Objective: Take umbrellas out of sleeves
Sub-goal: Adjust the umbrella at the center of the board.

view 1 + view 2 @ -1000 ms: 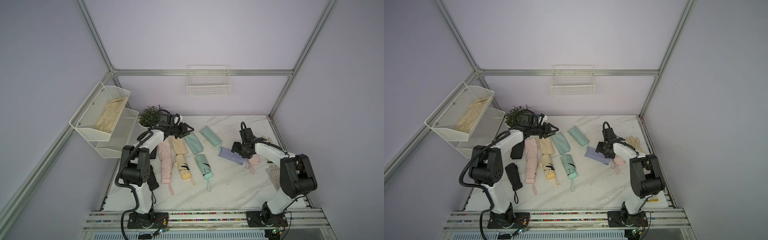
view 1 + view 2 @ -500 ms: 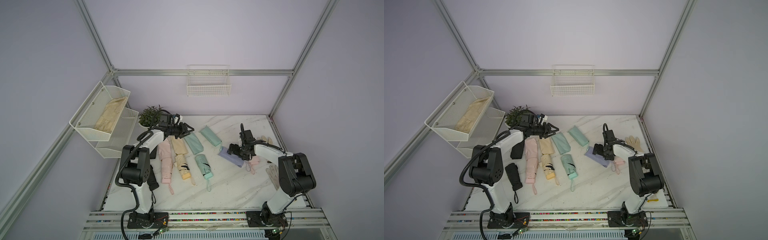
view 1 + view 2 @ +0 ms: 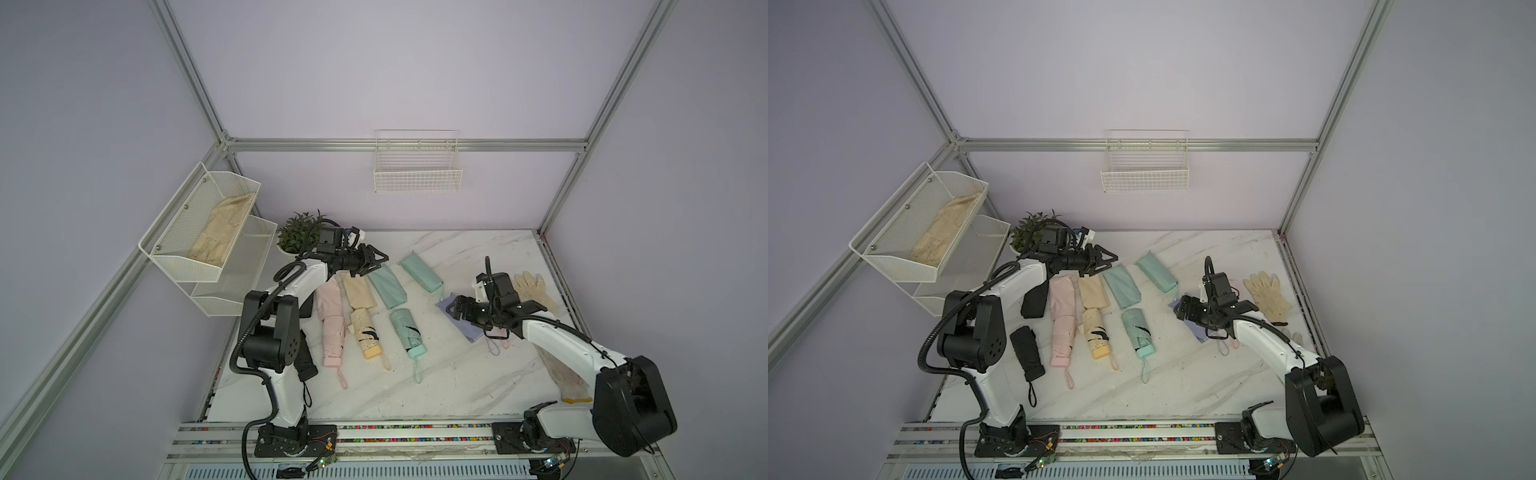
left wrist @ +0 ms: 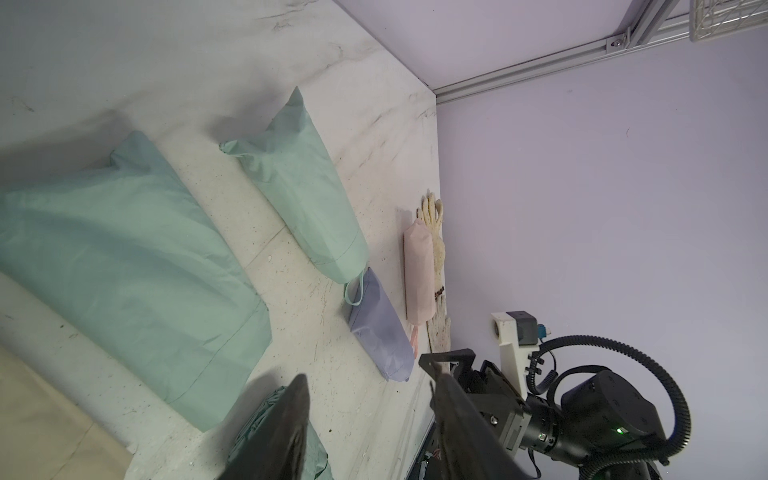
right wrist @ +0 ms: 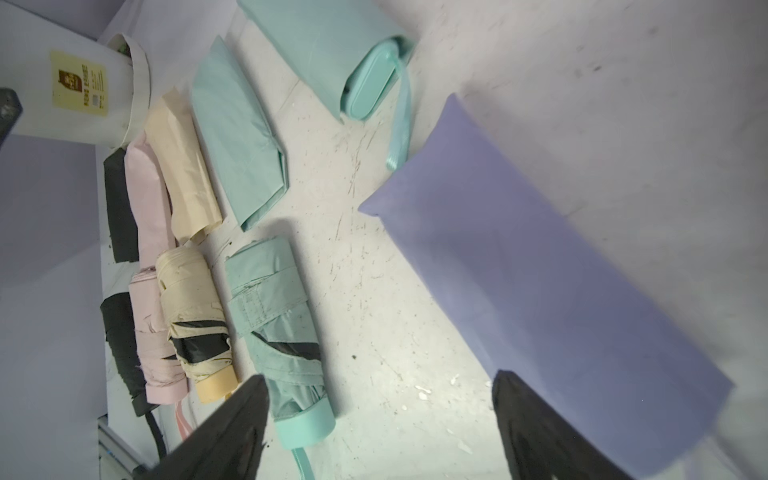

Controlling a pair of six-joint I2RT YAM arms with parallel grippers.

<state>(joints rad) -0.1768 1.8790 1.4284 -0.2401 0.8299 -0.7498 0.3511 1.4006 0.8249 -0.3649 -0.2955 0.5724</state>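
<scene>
The filled mint sleeve is slanting and has its strap [image 5: 397,152] against the lilac sleeve, so the robot's right gripper should first draw the mint sleeve [image 3: 421,272] back toward the robot's base and straight and then pull its strap.
My right gripper [image 3: 451,309] [image 5: 378,386] hangs open low over the marble table [image 3: 457,374], one finger at the edge of the lilac sleeve [image 3: 467,328] [image 5: 540,270]; nothing sits between the fingers. A mint sleeve [image 3: 419,270] [image 5: 332,45] behind it shows an umbrella handle in its mouth. A bare mint umbrella [image 3: 409,332] [image 5: 278,324], a yellow umbrella [image 3: 365,336] and a pink umbrella [image 3: 332,328] lie in a row with flat sleeves behind them. My left gripper [image 3: 380,262] [image 4: 365,374] is open and empty, above the empty mint sleeve [image 3: 386,284] [image 4: 124,257].
A black umbrella [image 3: 1027,353] and a black sleeve [image 3: 1034,301] lie by the left arm. A filled pink sleeve [image 4: 419,274] and cream gloves [image 3: 534,289] are at the right edge. A potted plant [image 3: 297,232] stands at the back left, with wire shelves [image 3: 208,232] beside it.
My right gripper has moved left along the lilac sleeve toward the middle of the table. The left arm has stayed still.
</scene>
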